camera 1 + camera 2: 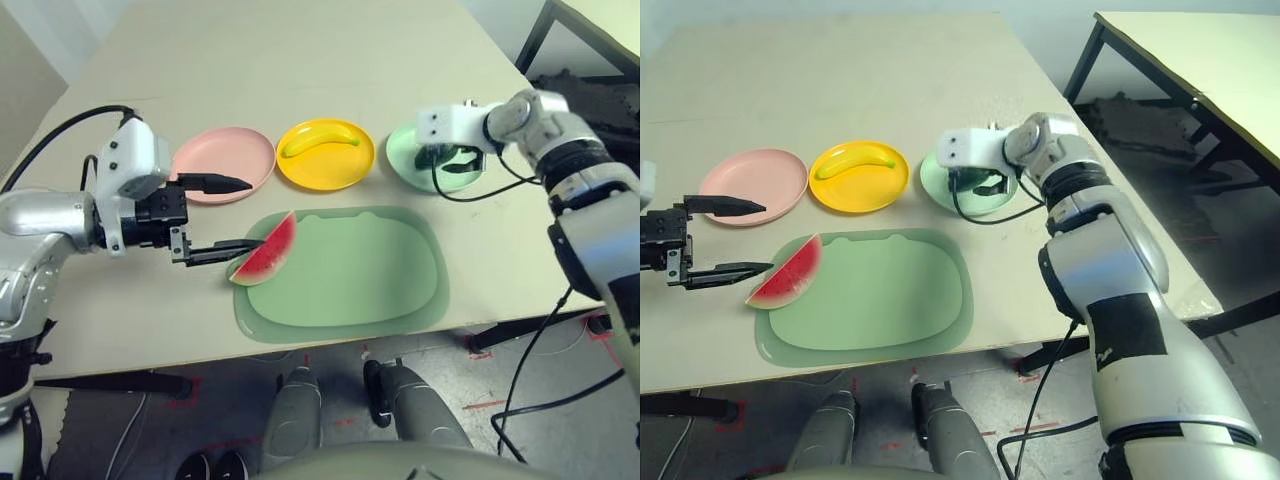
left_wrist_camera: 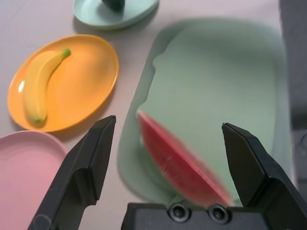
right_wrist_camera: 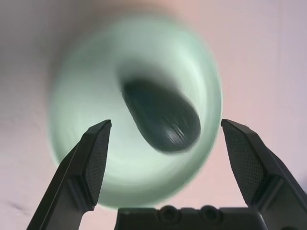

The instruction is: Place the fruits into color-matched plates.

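Observation:
The watermelon wedge (image 1: 267,256) lies at a slant across the left gripper's open fingers, so the robot should swing the left gripper above and turn it to straddle the wedge's thin sides (image 1: 280,238).
The red watermelon wedge (image 1: 268,250) lies on the left edge of the pale green mat (image 1: 350,275). My left gripper (image 1: 256,212) is open just left of it, one finger over the pink plate's (image 1: 225,163) rim, the other touching or nearly touching the wedge. The pink plate holds nothing. The yellow banana (image 1: 320,140) lies in the yellow plate (image 1: 325,168). The dark green avocado (image 3: 163,115) rests in the mint green plate (image 3: 96,91). My right gripper (image 3: 165,122) hovers open over it, fingers wide on either side and apart from it.
The three plates stand in a row behind the mat, pink left, yellow middle, mint right. A black cable (image 1: 470,190) loops from my right wrist over the table beside the mint plate. A second table (image 1: 1200,60) stands off to the right.

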Available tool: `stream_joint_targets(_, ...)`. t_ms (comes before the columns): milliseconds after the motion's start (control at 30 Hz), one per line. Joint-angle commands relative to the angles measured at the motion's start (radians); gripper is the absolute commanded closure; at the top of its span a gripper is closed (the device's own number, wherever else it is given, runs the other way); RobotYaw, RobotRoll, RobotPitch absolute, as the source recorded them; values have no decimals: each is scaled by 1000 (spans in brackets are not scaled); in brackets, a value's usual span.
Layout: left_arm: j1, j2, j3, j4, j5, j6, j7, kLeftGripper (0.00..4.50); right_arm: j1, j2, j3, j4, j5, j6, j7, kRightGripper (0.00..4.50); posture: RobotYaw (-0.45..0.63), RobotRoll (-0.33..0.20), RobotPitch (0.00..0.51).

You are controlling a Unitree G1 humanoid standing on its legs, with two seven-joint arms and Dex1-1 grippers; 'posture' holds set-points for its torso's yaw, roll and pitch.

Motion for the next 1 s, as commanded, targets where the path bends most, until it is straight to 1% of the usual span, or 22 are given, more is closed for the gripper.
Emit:
stream_joint_targets(33,-61,-23,-27,59,69,-175,-15,0,59,-4,-106,-207,191,216,278,32,81,0,186)
stream_joint_targets(100,-118,-34,-53,100,103,-271,-34,0,175,-26,-145,-451,299,443,384,32,75,0,189)
stream_joint_targets(200,-200,-31,-102,177,154,-412,-91,0,365,-65,-190,-801,424,753,404,32,73,0,192)
stream_joint_targets(267,-259,-21,-149,250,200,-543,-152,0,477,-64,-241,-997,519,953,353,32,73,0,191)
stream_joint_targets(300,-287,-18,-173,292,223,-613,-185,0,525,-44,-283,-1077,568,1049,305,32,72,0,192)
stream_joint_targets(400,-349,-16,-235,399,266,-792,-264,0,652,2,-365,-1262,666,1204,178,32,66,0,190)
stream_joint_targets(500,-415,-29,-295,488,292,-949,-326,0,797,68,-432,-1421,728,1273,35,32,54,0,189)
stream_joint_targets(567,-463,-33,-346,553,324,-1077,-348,0,877,114,-465,-1492,759,1291,-52,32,50,0,189)
stream_joint_targets(667,-526,-45,-429,627,333,-1206,-353,0,1003,184,-506,-1568,801,1280,-164,32,38,0,186)
stream_joint_targets(733,-560,-53,-493,661,324,-1275,-353,0,1092,235,-543,-1584,826,1249,-232,32,33,0,185)
stream_joint_targets(833,-613,-71,-578,714,316,-1373,-353,0,1210,236,-537,-1585,845,1161,-245,32,28,0,182)
stream_joint_targets(867,-633,-79,-605,733,315,-1408,-353,0,1233,247,-550,-1579,860,1138,-257,32,28,0,181)
stream_joint_targets(933,-677,-105,-650,777,311,-1466,-353,0,1258,294,-611,-1555,907,1102,-307,32,25,0,179)
stream_joint_targets(1000,-721,-128,-690,833,320,-1522,-353,0,1291,308,-630,-1538,923,1024,-308,32,19,0,177)
